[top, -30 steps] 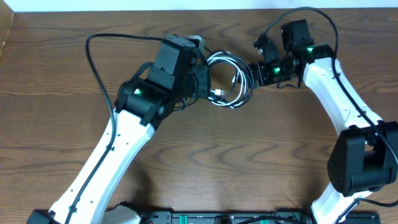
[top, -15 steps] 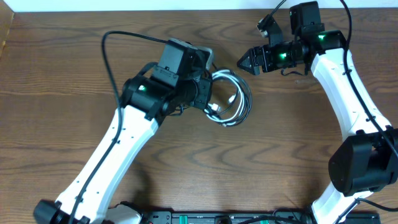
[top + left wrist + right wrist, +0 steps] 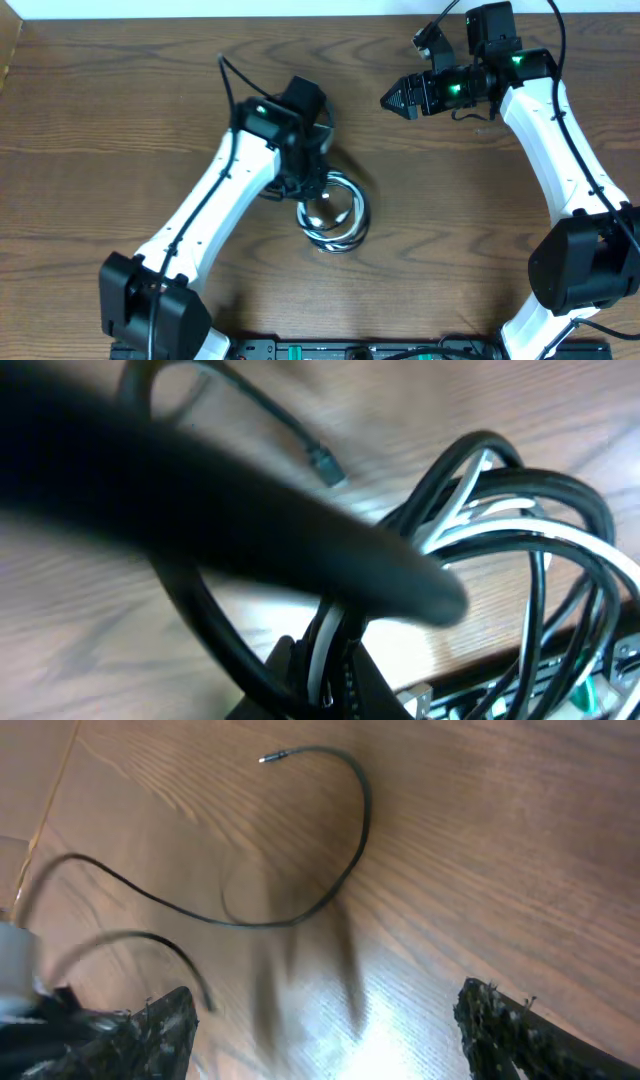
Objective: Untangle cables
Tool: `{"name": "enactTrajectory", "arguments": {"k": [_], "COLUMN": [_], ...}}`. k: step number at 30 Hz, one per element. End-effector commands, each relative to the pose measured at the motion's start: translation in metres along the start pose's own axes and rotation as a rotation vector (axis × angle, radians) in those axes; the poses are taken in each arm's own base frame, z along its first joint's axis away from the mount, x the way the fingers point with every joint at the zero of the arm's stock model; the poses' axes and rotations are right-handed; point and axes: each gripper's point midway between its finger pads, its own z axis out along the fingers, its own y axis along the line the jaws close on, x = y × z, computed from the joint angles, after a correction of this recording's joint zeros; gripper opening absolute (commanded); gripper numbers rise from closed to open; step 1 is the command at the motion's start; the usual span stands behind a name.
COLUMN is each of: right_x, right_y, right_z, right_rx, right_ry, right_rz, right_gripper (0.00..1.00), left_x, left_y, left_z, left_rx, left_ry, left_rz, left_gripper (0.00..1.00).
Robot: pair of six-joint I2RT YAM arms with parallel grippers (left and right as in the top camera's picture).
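The robot's left gripper pinches black and white strands of cable (image 3: 326, 645) together, so the robot should bring the coil outward toward its right gripper, and the right gripper should take hold of the coil's free loop (image 3: 358, 226).
The cables (image 3: 336, 215) form one coil of black and white cords held in the air above the wooden table, just front of centre. My left gripper (image 3: 318, 192) sits at the coil's back-left edge and is shut on it. In the left wrist view the black and white strands (image 3: 520, 535) loop away from my left gripper (image 3: 325, 682), pinched between its jaws, and a small plug end (image 3: 325, 463) hangs loose above the wood. My right gripper (image 3: 388, 100) hovers open at the back right, well away from the coil. In its own view my right gripper (image 3: 325, 1035) has only wood between the fingers (image 3: 150, 1030).
A thin black cord (image 3: 300, 915) with a free tip curves across the wood ahead of the right gripper. The left arm's own black wire (image 3: 228, 72) sticks up behind it. A black equipment rail (image 3: 350, 350) runs along the table's front edge.
The left arm swung the coil from the back of the table toward the front centre. The right gripper came off the coil's right side and has stayed open at the back right.
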Motion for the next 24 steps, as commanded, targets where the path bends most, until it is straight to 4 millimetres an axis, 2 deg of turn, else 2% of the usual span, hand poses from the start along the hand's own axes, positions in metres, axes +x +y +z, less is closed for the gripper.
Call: {"name": "enactTrajectory", "arguments": {"k": [1, 6, 9, 11, 14, 19, 24], "right_x": [-0.011, -0.011, -0.011, -0.011, -0.009, -0.005, -0.001], "right_y": [0.005, 0.004, 0.004, 0.004, 0.002, 0.001, 0.000], "right_z": [-0.012, -0.012, -0.012, -0.012, -0.013, -0.013, -0.013], "right_rx": [0.013, 0.020, 0.020, 0.020, 0.022, 0.023, 0.028], "right_ry": [-0.039, -0.037, -0.038, -0.038, -0.034, -0.019, -0.003], "right_rz": [-0.040, -0.038, -0.038, -0.038, -0.030, -0.017, -0.017], "right_gripper": [0.80, 0.80, 0.80, 0.80, 0.80, 0.80, 0.81], "left_x": [-0.029, -0.063, -0.078, -0.085, -0.091, -0.100, -0.106], "left_y": [0.023, 0.038, 0.041, 0.040, 0.030, 0.004, -0.004], "left_z": [-0.050, -0.109, -0.128, -0.129, -0.118, -0.078, -0.040], "left_rx": [-0.071, -0.144, -0.175, -0.170, -0.111, 0.064, 0.136], "left_ry": [-0.152, -0.356, -0.442, -0.467, -0.443, -0.329, -0.225], "left_rz": [-0.029, -0.047, -0.043, -0.038, -0.018, 0.016, 0.006], "left_gripper": [0.07, 0.08, 0.07, 0.07, 0.07, 0.07, 0.07]}}
